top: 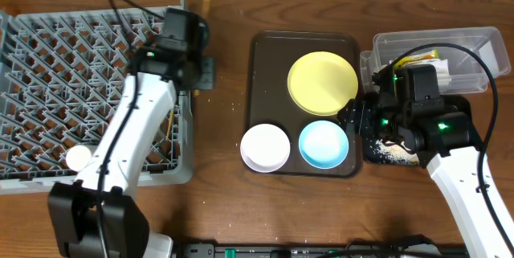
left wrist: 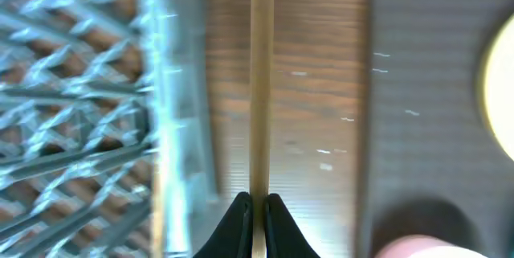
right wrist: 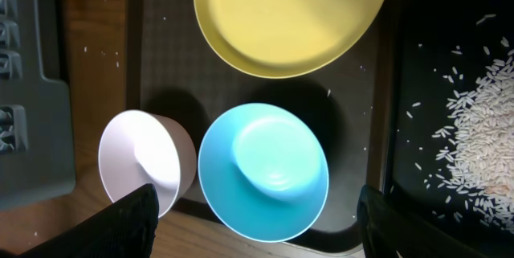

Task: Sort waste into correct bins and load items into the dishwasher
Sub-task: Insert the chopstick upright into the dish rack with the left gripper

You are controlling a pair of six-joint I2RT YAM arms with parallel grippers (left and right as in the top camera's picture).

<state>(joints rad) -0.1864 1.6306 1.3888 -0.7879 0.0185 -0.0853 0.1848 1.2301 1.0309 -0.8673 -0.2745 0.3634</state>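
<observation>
The robot's left gripper is holding the chopstick out past the dishwasher rack's rim, so the robot should move back over the rack and put it down next to the other chopstick (top: pixel 170 124).
My left gripper (left wrist: pixel 259 210) is shut on a thin wooden chopstick (left wrist: pixel 260 81), over the bare table strip between the grey dishwasher rack (left wrist: pixel 72 113) and the brown tray (left wrist: pixel 426 89). From above, that gripper (top: pixel 199 33) sits at the rack's (top: pixel 48 89) right edge, and the chopstick (top: pixel 206 5) pokes out beyond it. My right gripper (right wrist: pixel 257 218) is open, hovering at the brown tray's right edge, beside the light-blue bowl (right wrist: pixel 263 174). The white bowl (right wrist: pixel 144 157) is to its left and the yellow plate (right wrist: pixel 293 13) lies beyond it. Rice crumbs (right wrist: pixel 486 137) lie in the black tray (right wrist: pixel 418 89).
A small white cup (top: pixel 78 157) sits in the rack's near left part. The clear tub (top: pixel 474 45) stands at the far right with a wrapper (top: pixel 430 55) and white paper inside, partly hidden by my right arm. Stray rice grains dot the table beside the brown tray (top: pixel 265 49).
</observation>
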